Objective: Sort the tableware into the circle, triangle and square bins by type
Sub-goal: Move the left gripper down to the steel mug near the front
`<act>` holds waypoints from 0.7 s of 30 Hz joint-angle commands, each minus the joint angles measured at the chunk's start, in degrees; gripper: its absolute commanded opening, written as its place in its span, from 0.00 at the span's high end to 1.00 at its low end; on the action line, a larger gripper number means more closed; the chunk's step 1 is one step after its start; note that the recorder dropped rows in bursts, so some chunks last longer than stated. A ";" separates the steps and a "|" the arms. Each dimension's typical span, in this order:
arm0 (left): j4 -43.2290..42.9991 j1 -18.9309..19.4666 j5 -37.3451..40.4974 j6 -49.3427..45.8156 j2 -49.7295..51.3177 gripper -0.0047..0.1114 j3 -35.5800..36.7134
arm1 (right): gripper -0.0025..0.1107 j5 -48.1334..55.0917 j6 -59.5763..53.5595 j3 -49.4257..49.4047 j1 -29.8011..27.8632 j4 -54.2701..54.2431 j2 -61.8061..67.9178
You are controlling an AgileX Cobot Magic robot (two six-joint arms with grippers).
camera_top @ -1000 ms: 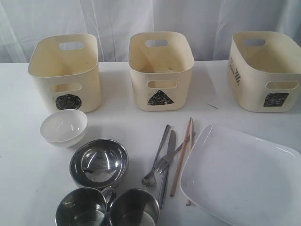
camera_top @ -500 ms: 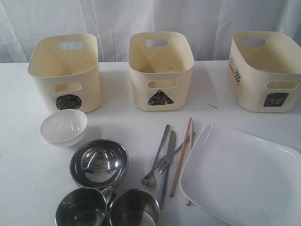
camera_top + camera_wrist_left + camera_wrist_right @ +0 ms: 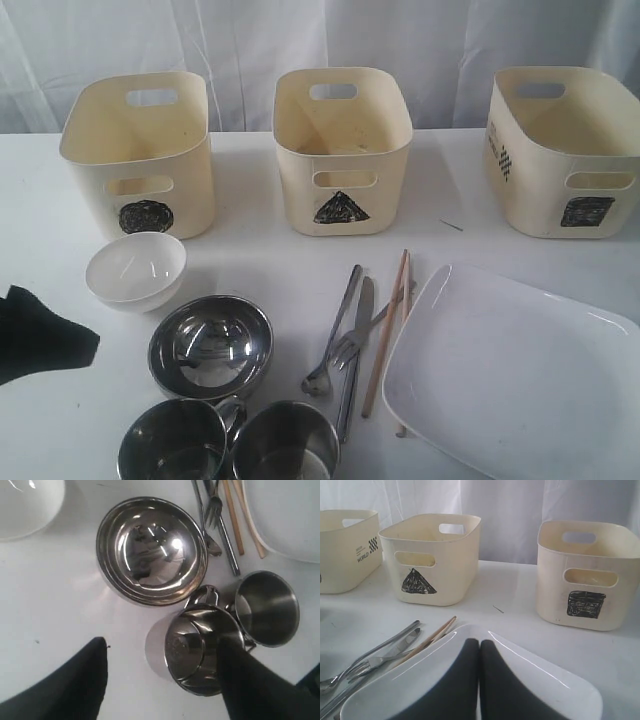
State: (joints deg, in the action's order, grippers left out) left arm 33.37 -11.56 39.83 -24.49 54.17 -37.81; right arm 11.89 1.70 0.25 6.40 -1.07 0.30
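My left gripper should next move down until its open fingers can close on the rim (image 3: 168, 651) of the nearer steel mug (image 3: 172, 445). The fingers are on both sides of the mug's rim, clear of the mug's handle.
The circle bin (image 3: 140, 150), triangle bin (image 3: 342, 150) and square bin (image 3: 565, 150) stand in a row at the back. In front lie a white bowl (image 3: 135, 270), a steel bowl (image 3: 210, 345), two steel mugs (image 3: 175, 440) (image 3: 285, 440), a spoon (image 3: 330, 340), fork (image 3: 355, 345), knife (image 3: 352, 390), chopsticks (image 3: 385, 335) and a white plate (image 3: 520, 370). My left gripper (image 3: 162, 642) is open above the left mug (image 3: 195, 650), one finger over its rim, the other over bare table. My right gripper (image 3: 480, 642) is shut and empty over the plate (image 3: 555, 680).
A white curtain hangs behind the table. The left gripper (image 3: 60, 340) shows as a black shape at the exterior view's left edge, beside the steel bowl. The mugs stand close together at the front edge, their handles near each other.
The left gripper's black shape has come into the exterior view from the left edge. None of the tableware or bins has moved.
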 commanded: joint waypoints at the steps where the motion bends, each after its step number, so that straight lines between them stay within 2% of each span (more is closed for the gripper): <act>1: 1.28 -4.66 1.02 -1.30 4.04 0.39 -0.30 | 0.98 -0.31 0.87 -0.25 -0.13 0.26 -0.30; 3: 0.67 -8.34 0.89 -1.30 6.83 0.39 -0.30 | 0.98 -0.31 0.98 -0.25 -0.13 0.26 -0.30; 7: -3.77 -13.19 0.56 -0.81 11.07 0.39 -0.30 | 0.98 -0.31 0.98 -0.25 -0.13 0.26 -0.30; 11: -8.18 -13.22 -1.52 -1.14 13.39 0.39 -0.30 | 0.98 -0.31 0.98 -0.25 -0.13 0.26 -0.30; 21: -7.23 -13.22 -2.93 -1.45 14.58 0.39 -0.30 | 0.98 -0.31 0.98 -0.25 -0.13 0.26 -0.30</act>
State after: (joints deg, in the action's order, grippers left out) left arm 25.14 -24.54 36.37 -25.70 68.86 -37.81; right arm 11.89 2.32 0.25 6.40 -1.07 0.30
